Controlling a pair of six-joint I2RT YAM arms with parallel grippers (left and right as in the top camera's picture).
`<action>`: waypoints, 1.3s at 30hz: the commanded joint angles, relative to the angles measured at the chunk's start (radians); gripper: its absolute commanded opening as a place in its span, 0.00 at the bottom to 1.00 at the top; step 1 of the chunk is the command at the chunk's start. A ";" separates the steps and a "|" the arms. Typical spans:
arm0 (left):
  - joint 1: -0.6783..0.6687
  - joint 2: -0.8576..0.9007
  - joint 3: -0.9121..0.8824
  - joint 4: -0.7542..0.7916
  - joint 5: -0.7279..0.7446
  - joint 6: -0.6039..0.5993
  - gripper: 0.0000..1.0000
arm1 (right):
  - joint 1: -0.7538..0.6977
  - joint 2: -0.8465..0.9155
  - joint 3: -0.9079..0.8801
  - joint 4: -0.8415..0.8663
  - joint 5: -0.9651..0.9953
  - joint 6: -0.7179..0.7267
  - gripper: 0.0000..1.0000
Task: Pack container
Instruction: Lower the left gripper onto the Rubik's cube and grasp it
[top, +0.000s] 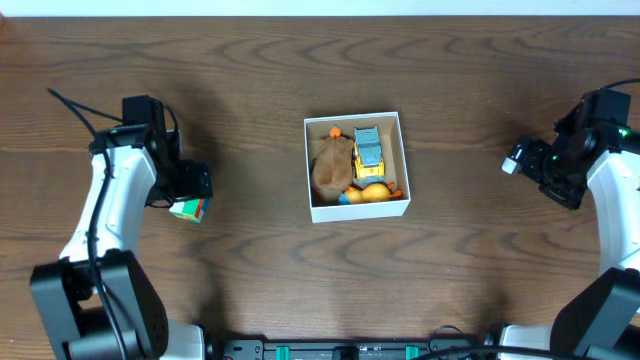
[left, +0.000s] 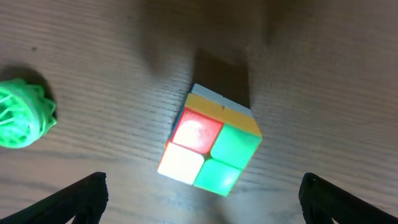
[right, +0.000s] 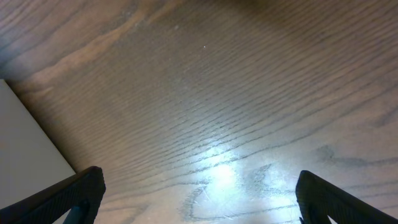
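Note:
The puzzle cube (top: 190, 210) is across the container from the robot's right gripper, so the left gripper should pick up the cube and lower it next to the orange toy.
The container (top: 310, 165) is a small square white box with a tan inside, at the table's middle. It holds a yellow toy truck (top: 368, 152), a brown toy (top: 331, 165) and an orange toy (top: 372, 193). A coloured puzzle cube (left: 210, 147) lies on the table under my left gripper (left: 200, 199), which is open with its fingers wide on either side of the cube; the cube also shows in the overhead view (top: 190, 209). A green rubber-band ball (left: 23, 112) lies left of the cube. My right gripper (right: 198, 198) is open and empty over bare wood.
A white edge, which may be the container's wall, (right: 28, 149) shows at the left of the right wrist view. The right arm (top: 565, 160) is at the table's far right, well away from the container.

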 joint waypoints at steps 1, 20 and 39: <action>0.005 0.047 0.000 0.014 0.011 0.099 0.98 | 0.001 0.002 -0.001 0.005 -0.011 -0.021 0.99; 0.005 0.182 -0.019 0.099 0.019 0.141 0.98 | 0.001 0.002 -0.001 0.009 -0.011 -0.024 0.99; 0.005 0.183 -0.046 0.071 0.019 0.129 0.82 | 0.001 0.002 -0.001 0.007 -0.011 -0.028 0.99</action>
